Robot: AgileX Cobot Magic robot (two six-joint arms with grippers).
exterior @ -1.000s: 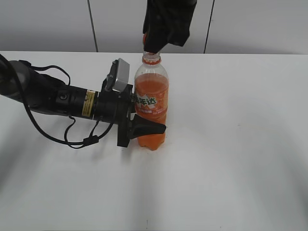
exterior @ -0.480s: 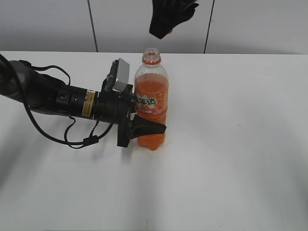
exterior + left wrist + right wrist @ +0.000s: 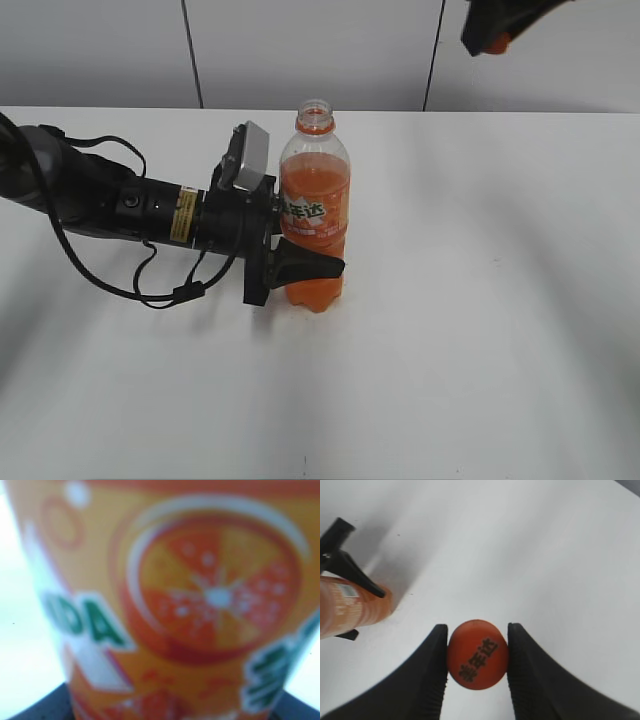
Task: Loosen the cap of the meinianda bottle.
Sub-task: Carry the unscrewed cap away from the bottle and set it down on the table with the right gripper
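Observation:
The orange cap is hanging clear of the bottle's neck, so the robot's right gripper goes on lowering the cap toward the open white table until it rests there.
The meinianda bottle stands upright on the white table, its neck open with no cap on it. My left gripper is shut around the bottle's lower body; the left wrist view is filled by the blurred orange label. My right gripper is high at the top right, away from the bottle, shut on the orange cap, whose printed top faces the right wrist camera. The bottle also shows in the right wrist view at the left.
The white table spreads wide to the right and front of the bottle. The left arm with its cables lies across the table's left side. A grey panelled wall stands behind.
My right gripper has lifted the cap off the bottle's neck and moved up and to the right. The bottle and left gripper have not moved.

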